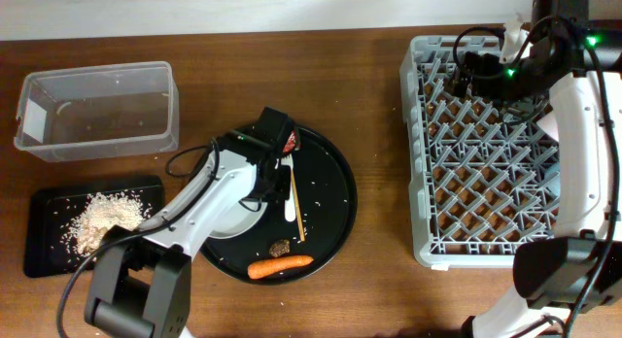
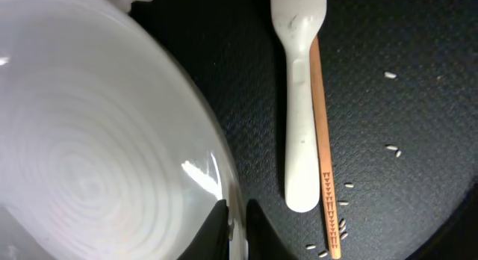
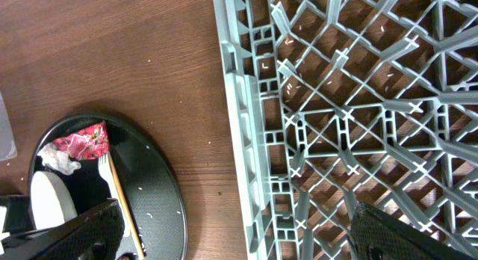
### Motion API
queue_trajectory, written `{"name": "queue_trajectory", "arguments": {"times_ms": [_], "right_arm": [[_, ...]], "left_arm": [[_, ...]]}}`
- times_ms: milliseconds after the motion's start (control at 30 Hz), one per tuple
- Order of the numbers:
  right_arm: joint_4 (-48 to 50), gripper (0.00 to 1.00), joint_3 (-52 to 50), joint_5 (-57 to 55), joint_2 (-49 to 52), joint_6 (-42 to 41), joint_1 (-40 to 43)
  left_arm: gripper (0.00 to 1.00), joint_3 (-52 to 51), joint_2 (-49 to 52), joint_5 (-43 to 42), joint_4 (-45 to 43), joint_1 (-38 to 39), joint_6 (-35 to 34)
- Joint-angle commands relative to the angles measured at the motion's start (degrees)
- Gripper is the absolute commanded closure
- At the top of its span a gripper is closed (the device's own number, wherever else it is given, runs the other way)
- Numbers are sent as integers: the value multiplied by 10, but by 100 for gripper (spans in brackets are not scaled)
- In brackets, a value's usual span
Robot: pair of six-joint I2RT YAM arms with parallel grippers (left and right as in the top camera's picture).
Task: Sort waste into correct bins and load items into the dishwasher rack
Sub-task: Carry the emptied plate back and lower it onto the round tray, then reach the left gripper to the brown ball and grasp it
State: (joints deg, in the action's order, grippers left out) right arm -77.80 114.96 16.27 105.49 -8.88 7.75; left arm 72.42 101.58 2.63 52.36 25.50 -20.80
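Observation:
My left gripper should keep settling the pale plate (image 1: 233, 219) flat inside the round black tray (image 1: 268, 226) and then let go, because the plate is empty and clear of the white fork.
My left gripper (image 1: 261, 195) is shut on the right rim of the pale round plate (image 1: 233, 221), which is tilted with that rim raised off the round black tray (image 1: 330, 197). In the left wrist view the jaws (image 2: 236, 231) pinch the plate (image 2: 97, 155). The white fork (image 2: 302, 103) and a wooden chopstick (image 2: 324, 140) lie just right of it. The red wrapper (image 1: 289, 141), carrot (image 1: 280, 267) and dark lump (image 1: 280, 248) are on the same tray. The tissue (image 3: 60, 161) sits by the wrapper (image 3: 86, 140). My right gripper (image 1: 476, 71) hangs open and empty over the grey rack (image 1: 496, 153).
The clear tub (image 1: 97, 110) stands at the far left. The flat black tray (image 1: 44, 251) below it holds rice (image 1: 102, 219). Loose rice grains (image 2: 392, 148) lie on the round tray. Bare wood shows between the round tray and the rack (image 3: 246, 140).

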Motion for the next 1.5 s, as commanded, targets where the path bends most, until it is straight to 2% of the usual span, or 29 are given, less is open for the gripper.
{"name": "queue_trajectory", "arguments": {"times_ms": [0, 333, 533, 700, 867, 1000, 1067, 1167, 1200, 1233, 1267, 1367, 1467], "right_arm": [[1, 1, 5, -7, -1, -1, 2], [1, 1, 4, -7, -1, -1, 2], [1, 1, 4, -7, -1, -1, 2], [1, 1, 4, -7, -1, -1, 2], [1, 1, 5, -7, -1, -1, 2], [1, 1, 5, -7, -1, -1, 2], [1, 1, 5, -7, -1, -1, 2], [1, 1, 4, -7, -1, -1, 2], [1, 1, 4, -7, -1, -1, 2], [1, 1, 5, -7, -1, -1, 2], [1, 1, 4, -7, -1, -1, 2], [1, 1, 5, -7, -1, -1, 2], [1, 1, 4, -7, -1, -1, 2]], "left_arm": [[91, 29, 6, 14, 5, -1, -2], [90, 46, 6, 15, 8, -2, -1], [95, 102, 1, 62, 95, -14, -5], [94, 107, -13, 13, 158, -35, 0], [99, 107, -13, 58, 160, -51, -15], [99, 107, -26, 62, 173, -151, -52], [99, 107, -38, 62, 172, -229, -73], [99, 107, -40, 62, 172, -337, -149], [94, 107, -40, 60, 172, -363, -172], [61, 107, -40, 59, 172, -384, -189], [2, 107, -40, 60, 170, -402, -200], [1, 107, -40, 49, 162, -467, -200], [1, 107, -40, -30, 162, -502, -179]]}}
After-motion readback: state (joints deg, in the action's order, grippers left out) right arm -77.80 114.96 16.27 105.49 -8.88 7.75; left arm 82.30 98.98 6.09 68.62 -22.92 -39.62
